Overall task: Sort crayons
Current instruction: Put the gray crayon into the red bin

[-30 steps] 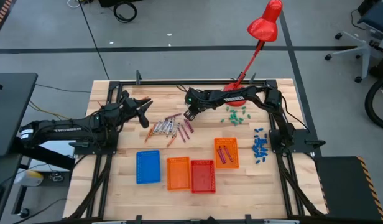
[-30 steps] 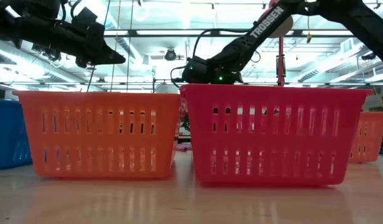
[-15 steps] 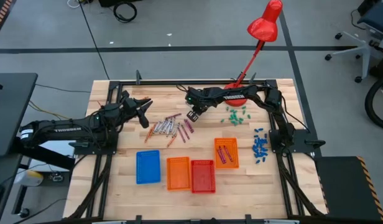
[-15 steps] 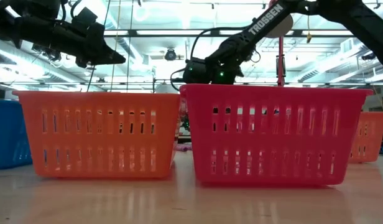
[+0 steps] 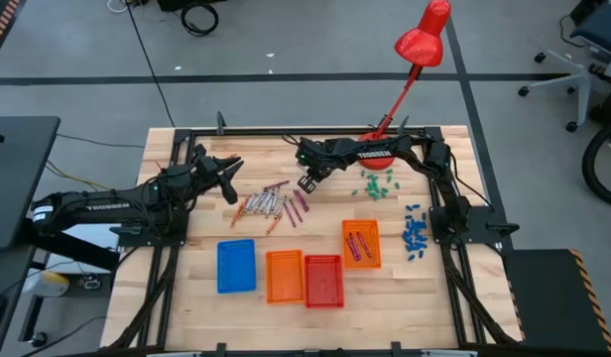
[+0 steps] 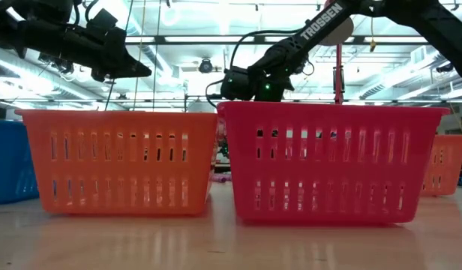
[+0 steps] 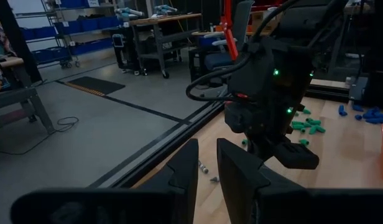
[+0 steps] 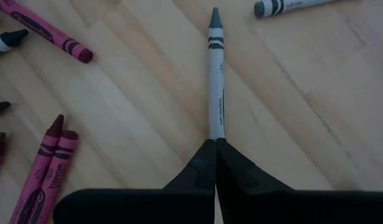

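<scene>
The grey crayon's blunt end [image 8: 217, 135] is at my right gripper's fingers, which are touching each other, so next I back off, open them and place them on both sides of the crayon's body [image 8: 217, 109] before I close them.
The crayons [image 5: 275, 205] lie in a loose pile of orange, grey and magenta sticks on the wooden table, left of centre. My right gripper [image 5: 307, 183] reaches down at the pile's far right edge and is shut on nothing, just above one grey crayon [image 8: 215, 74]. Magenta crayons [image 8: 51, 158] lie beside it. My left gripper [image 5: 229, 178] hovers level above the table's left part, left of the pile. Its fingers [image 7: 179, 177] stand slightly apart with nothing between them. Two magenta crayons lie in the right orange basket [image 5: 360, 243]. My right gripper's two closed fingertips are over the grey crayon's blunt end [image 8: 215, 129], not holding it, slanting down from above. The crayon runs straight on from the fingers, its pointed tip [image 8: 214, 15] away from them. Whether it lies on the wood or is lifted off, I cannot tell.
A blue basket [image 5: 236, 266], an orange basket [image 5: 284, 277] and a red basket [image 5: 323, 281] stand in a row near the front edge. Teal bits [image 5: 377, 183] and blue bits [image 5: 416, 233] lie on the right. A red lamp [image 5: 423, 40] stands at the back.
My right gripper has shut at the pile's far right edge and missed the grey crayon, tipping a little more steeply downward.
</scene>
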Robot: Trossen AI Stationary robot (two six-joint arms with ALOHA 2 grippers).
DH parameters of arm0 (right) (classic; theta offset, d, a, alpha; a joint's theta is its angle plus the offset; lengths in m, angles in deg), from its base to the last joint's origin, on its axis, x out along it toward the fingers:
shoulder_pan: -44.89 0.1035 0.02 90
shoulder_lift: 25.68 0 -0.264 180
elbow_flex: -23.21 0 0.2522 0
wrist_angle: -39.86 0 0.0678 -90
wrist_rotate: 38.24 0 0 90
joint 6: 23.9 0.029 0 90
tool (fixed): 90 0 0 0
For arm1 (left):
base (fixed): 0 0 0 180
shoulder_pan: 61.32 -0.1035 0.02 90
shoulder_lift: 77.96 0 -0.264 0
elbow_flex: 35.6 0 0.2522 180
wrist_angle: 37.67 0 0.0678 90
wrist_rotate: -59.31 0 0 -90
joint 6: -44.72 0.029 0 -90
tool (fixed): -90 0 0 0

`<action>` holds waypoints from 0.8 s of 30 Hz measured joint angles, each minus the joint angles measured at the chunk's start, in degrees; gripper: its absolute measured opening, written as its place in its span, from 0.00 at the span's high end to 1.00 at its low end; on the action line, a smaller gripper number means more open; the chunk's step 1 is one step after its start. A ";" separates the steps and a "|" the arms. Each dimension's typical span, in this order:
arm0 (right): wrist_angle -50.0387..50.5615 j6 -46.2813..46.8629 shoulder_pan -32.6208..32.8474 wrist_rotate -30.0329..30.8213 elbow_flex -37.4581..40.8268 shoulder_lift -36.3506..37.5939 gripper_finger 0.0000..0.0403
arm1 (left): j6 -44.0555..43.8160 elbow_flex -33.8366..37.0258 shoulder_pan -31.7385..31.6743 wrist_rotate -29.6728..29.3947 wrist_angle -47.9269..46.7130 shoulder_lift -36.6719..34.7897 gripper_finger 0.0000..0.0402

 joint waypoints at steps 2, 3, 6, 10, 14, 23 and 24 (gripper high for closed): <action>-0.55 -0.22 0.00 -0.02 0.04 -0.05 0.96 | 0.00 0.00 0.00 0.00 0.00 0.00 0.82; -0.95 -0.27 0.00 0.00 0.05 -0.11 0.95 | 0.00 0.00 0.00 0.00 0.00 0.00 0.82; -1.08 -0.37 -0.07 -0.02 0.10 -0.26 0.89 | 0.00 0.00 0.00 0.00 0.00 0.00 0.82; -0.90 -0.39 0.00 -1.02 0.23 -0.44 0.78 | -0.01 0.00 0.00 0.00 0.00 0.01 0.82; -0.90 -0.24 0.00 -1.96 0.23 -0.44 0.71 | -0.02 0.00 0.00 0.00 0.00 0.00 0.82; 3.82 1.19 1.54 1.39 0.03 -0.25 0.79 | -0.02 0.00 0.00 0.00 0.00 0.00 0.82; 4.37 1.16 1.71 1.92 0.03 -0.23 0.81 | -0.02 0.00 0.00 0.00 0.00 0.00 0.82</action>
